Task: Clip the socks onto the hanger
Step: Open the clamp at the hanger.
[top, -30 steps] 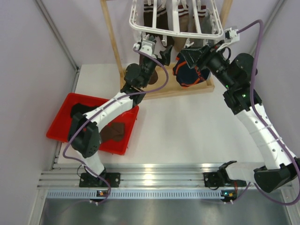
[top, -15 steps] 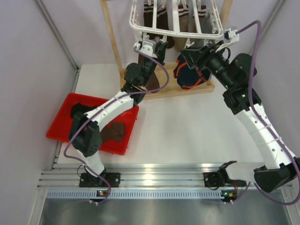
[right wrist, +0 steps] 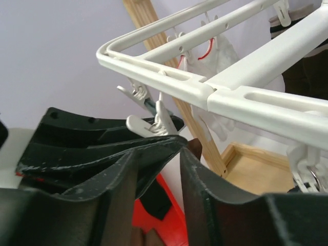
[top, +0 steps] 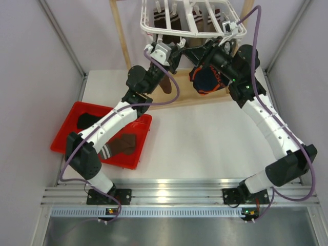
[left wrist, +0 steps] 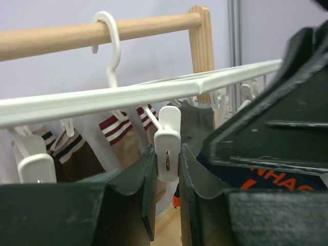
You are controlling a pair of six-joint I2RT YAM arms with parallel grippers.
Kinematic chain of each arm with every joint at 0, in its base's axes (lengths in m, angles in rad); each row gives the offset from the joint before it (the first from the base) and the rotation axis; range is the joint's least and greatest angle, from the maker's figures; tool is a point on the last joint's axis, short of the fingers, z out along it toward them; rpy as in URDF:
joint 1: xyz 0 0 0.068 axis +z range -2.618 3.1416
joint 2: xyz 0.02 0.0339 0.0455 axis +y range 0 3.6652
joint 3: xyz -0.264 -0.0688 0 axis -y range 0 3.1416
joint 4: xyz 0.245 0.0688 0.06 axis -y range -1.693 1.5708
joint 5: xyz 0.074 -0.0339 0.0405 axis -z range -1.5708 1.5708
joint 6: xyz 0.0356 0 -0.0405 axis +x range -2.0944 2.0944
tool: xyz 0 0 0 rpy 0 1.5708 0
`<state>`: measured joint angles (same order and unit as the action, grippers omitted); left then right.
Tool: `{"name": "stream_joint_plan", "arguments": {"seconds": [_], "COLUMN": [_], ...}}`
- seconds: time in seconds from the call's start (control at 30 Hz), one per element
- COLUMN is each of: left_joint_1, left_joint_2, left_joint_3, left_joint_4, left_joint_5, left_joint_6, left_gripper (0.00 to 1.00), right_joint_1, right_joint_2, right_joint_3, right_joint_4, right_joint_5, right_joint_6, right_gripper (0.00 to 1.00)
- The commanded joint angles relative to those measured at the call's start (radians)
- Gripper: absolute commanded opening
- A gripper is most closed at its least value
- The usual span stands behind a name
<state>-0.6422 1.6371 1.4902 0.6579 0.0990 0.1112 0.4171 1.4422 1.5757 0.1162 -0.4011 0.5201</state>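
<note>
My right gripper needs to relieve my left gripper, which is closed on the white clip point(left wrist: 167, 146), and take over that clip point(right wrist: 163, 118) before my left gripper gets a sock from the red tray.
The white hanger point(top: 190, 33) hangs at the back, with brown socks with striped cuffs point(top: 170, 23) clipped under it. My left gripper point(left wrist: 167, 154) is raised to the hanger's front bar point(left wrist: 128, 95). Its jaws are shut on a white clip point(left wrist: 168, 130). My right gripper point(right wrist: 183, 146) is just right of it under the hanger's corner point(right wrist: 169, 77). Its fingers stand a little apart, and the tray shows through the gap. A dark brown scrap of sock point(right wrist: 194, 145) shows past its tips. A brown striped sock point(top: 120, 146) and a black sock point(top: 87, 120) lie in the red tray point(top: 61, 141).
The light wooden post frame point(top: 123, 46) carries the hanger's hook on its top rod point(left wrist: 77, 36). Navy fabric with orange trim point(top: 205, 82) hangs from the hanger above the frame's wooden base point(top: 215, 97), below my right gripper. Purple cables loop off both wrists.
My left gripper stayed at the hanger's front edge. My left jaws closed onto the clip. My right arm swung left and slightly down, and its jaws narrowed.
</note>
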Motion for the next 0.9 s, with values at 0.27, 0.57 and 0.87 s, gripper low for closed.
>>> {"name": "stream_joint_plan", "arguments": {"seconds": [0.27, 0.57, 0.87], "left_joint_1": [-0.004, -0.004, -0.002], "left_joint_2": [-0.092, -0.091, -0.08], "left_joint_3": [0.028, 0.036, 0.051], "left_joint_4": [-0.136, -0.146, -0.155], "left_joint_5": [0.131, 0.137, 0.154], "left_joint_6": [0.094, 0.094, 0.09], "left_gripper": [0.0, 0.0, 0.0], "right_joint_1": [0.018, 0.038, 0.042], "right_joint_2": [0.073, 0.11, 0.119], "right_joint_3": [0.142, 0.179, 0.185], "right_joint_4": [0.118, 0.07, 0.011], "right_joint_5": [-0.068, -0.035, -0.061], "right_joint_6": [0.063, 0.008, -0.045], "right_gripper": [0.57, 0.57, 0.63]}}
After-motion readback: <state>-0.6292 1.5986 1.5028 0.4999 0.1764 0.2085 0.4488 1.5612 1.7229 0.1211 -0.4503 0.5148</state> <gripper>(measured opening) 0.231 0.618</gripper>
